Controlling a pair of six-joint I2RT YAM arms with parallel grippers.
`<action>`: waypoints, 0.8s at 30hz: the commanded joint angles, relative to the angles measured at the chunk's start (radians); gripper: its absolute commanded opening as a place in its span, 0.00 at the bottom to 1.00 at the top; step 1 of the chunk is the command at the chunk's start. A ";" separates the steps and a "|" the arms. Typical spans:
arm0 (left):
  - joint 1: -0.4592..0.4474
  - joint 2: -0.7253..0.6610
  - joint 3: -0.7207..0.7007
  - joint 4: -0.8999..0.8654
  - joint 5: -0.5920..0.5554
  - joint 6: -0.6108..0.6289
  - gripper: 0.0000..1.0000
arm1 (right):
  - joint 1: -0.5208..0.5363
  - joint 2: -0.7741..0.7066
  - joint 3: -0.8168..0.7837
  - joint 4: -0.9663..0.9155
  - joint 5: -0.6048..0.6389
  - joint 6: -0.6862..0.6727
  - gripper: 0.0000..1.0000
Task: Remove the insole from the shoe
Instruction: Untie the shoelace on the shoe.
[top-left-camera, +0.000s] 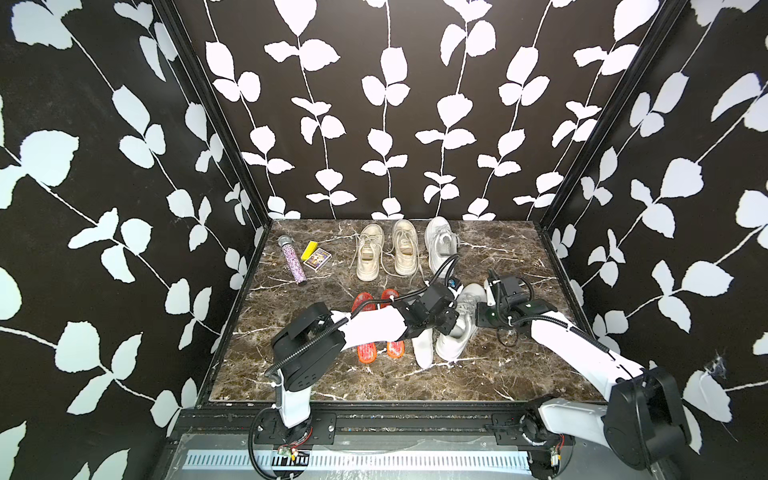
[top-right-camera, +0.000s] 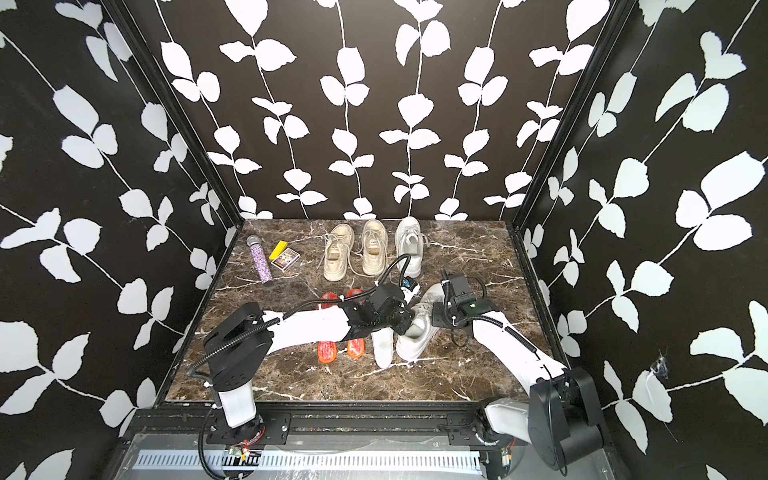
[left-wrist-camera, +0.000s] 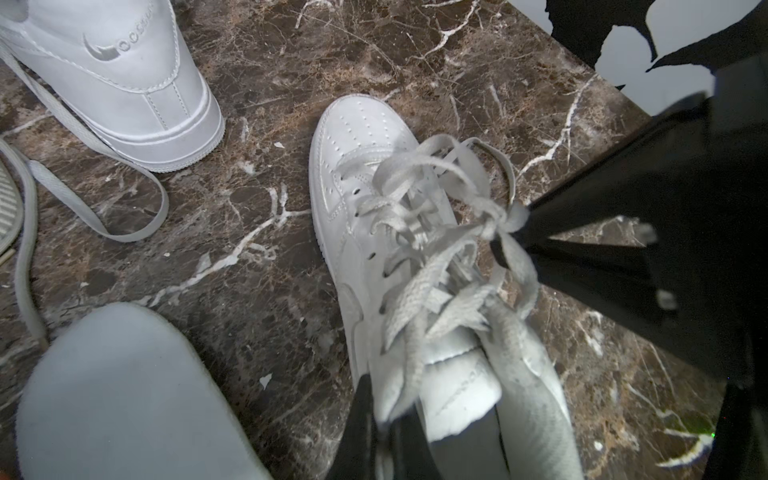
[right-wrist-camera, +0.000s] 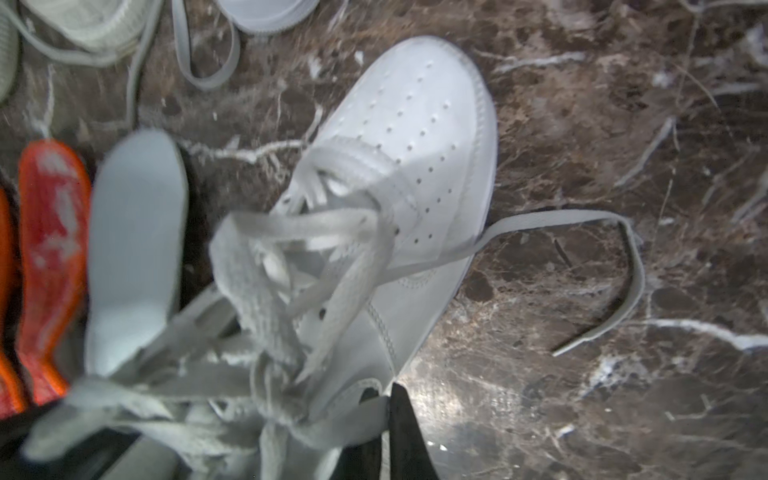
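Observation:
I keep pulling until the lace reaches open marble (right-wrist-camera: 520, 376), because my right gripper is pinching the lace next to its knot while my left gripper holds the shoe steady.
A white lace-up shoe (top-left-camera: 451, 347) (top-right-camera: 415, 345) stands right of the table's middle, toe away from me, laces loose. My left gripper (top-left-camera: 446, 328) (left-wrist-camera: 386, 415) is shut on a lace loop of the shoe (left-wrist-camera: 365, 137), on its left side. From the other side, my right gripper (top-left-camera: 473, 320) (right-wrist-camera: 384, 399) is shut on a lace loop of the shoe (right-wrist-camera: 415, 124). A white insole (top-left-camera: 422, 349) (left-wrist-camera: 124, 395) (right-wrist-camera: 133, 249) lies flat on the table just left of the shoe. The shoe's inside is dark, so whether an insole sits in it I cannot tell.
At the back stand a beige sneaker pair (top-left-camera: 370, 257) and a second white shoe (top-left-camera: 440, 245). Two orange-red insoles (top-left-camera: 365, 349) lie left of the white insole. A glitter microphone (top-left-camera: 293, 259) and small boxes (top-left-camera: 316, 255) sit back left. A loose lace (right-wrist-camera: 623, 270) trails over the marble.

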 joint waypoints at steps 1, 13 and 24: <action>0.005 -0.010 -0.014 -0.005 -0.004 -0.007 0.00 | 0.005 -0.019 0.022 0.013 0.064 -0.004 0.00; 0.006 -0.019 -0.022 -0.007 -0.017 -0.004 0.00 | -0.073 -0.149 0.025 -0.092 0.232 0.041 0.00; 0.005 -0.015 0.005 -0.027 -0.006 -0.010 0.00 | -0.286 -0.221 0.136 -0.200 0.280 0.055 0.00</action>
